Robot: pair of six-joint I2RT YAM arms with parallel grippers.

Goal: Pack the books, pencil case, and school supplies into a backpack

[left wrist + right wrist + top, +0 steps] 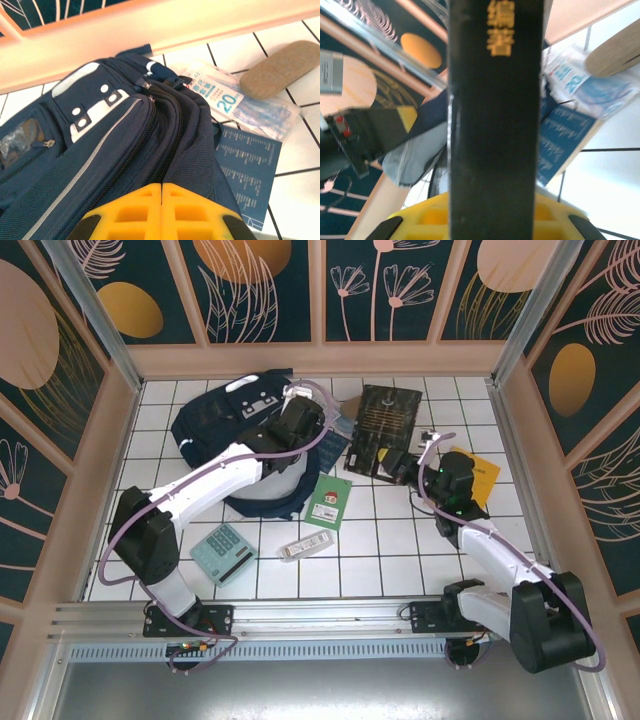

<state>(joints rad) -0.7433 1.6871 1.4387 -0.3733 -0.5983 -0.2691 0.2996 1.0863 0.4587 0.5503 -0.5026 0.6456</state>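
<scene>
The dark brown book's spine (494, 120) is in my right gripper and the backpack's opening (285, 478) is open, so I keep moving the book in until it stands inside.
The navy backpack (222, 418) lies at the back left, and my left gripper (300, 420) rests on its top. In the left wrist view the yellow fingertips (140, 205) meet on a fold of backpack (100, 145) fabric between two zippers, so the left gripper (161, 200) is shut. My right gripper (402, 465) is shut on the dark brown book (385, 420), lifted at the back centre. Its dark spine (495, 100) stands between the right gripper's (492, 220) fingers. Right of the backpack lie a blue book (247, 170), a clear packet (240, 97) and the tan pencil case (280, 69).
A small green book (328, 502), a white-grey bar (303, 545) and a mint calculator (223, 553) lie on the white tiles in front of the backpack. A yellow-orange book (484, 476) sits under the right arm. Patterned walls close in three sides.
</scene>
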